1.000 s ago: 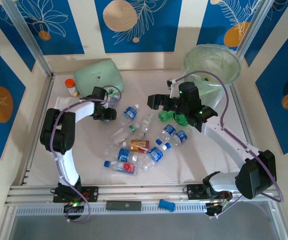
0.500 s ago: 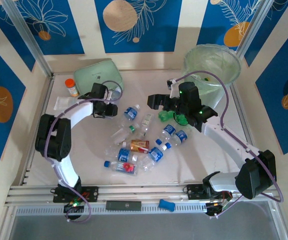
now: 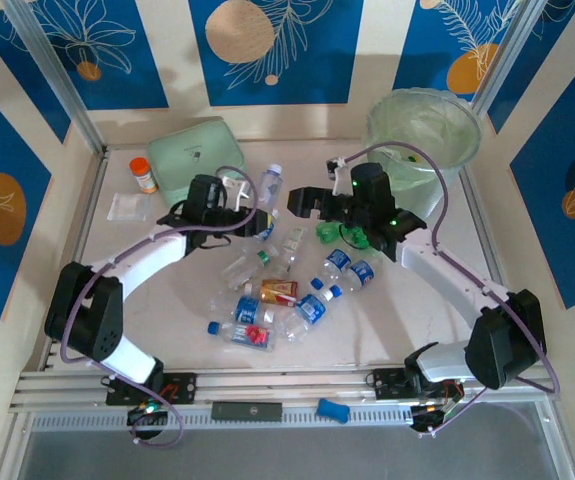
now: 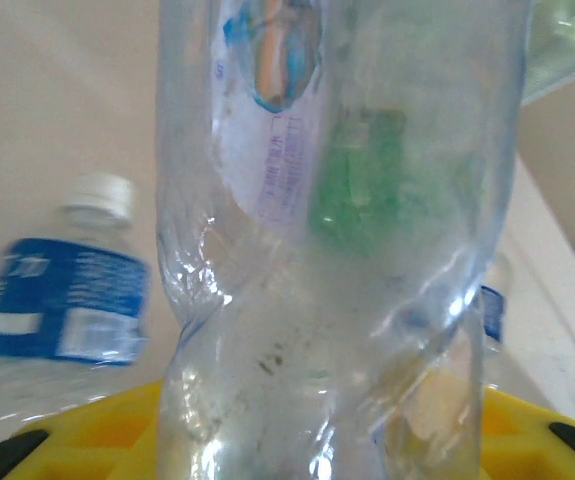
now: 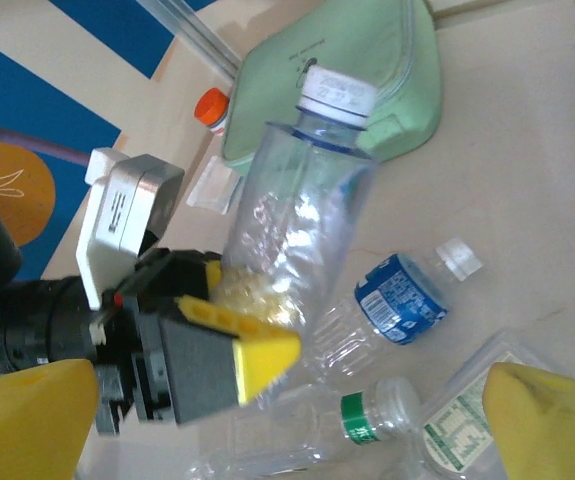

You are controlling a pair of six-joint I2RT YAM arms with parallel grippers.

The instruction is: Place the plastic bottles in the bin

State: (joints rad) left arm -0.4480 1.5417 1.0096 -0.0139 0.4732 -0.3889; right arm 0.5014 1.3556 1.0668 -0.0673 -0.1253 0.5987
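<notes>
The crumpled bottle is in my left gripper, far from the bin (image 3: 419, 135), so my right gripper should grab the bottle by its end with the cap (image 3: 274, 171) and carry it over.
My left gripper (image 3: 246, 212) is shut on a crumpled clear plastic bottle (image 3: 266, 188), held off the table with its white cap pointing toward the back. In the left wrist view this bottle (image 4: 337, 250) stands between the yellow fingers (image 4: 87, 430). The right wrist view shows the held bottle (image 5: 302, 210) in the left gripper (image 5: 257, 340). My right gripper (image 3: 312, 203) hangs open and empty just right of it, above green bottles (image 3: 342, 235). Several more bottles (image 3: 277, 295) lie in a pile mid-table. The bin (image 3: 424, 130) stands at the back right.
A mint-green zip case (image 3: 199, 152) and an orange-capped jar (image 3: 144, 174) sit at the back left. A blue-labelled bottle (image 5: 399, 295) and a green-banded one (image 5: 367, 415) lie under the two grippers. Rails line the table's sides.
My left gripper closed on the clear bottle near the case, then lifted it and carried it right. The right gripper shifted slightly left, still open.
</notes>
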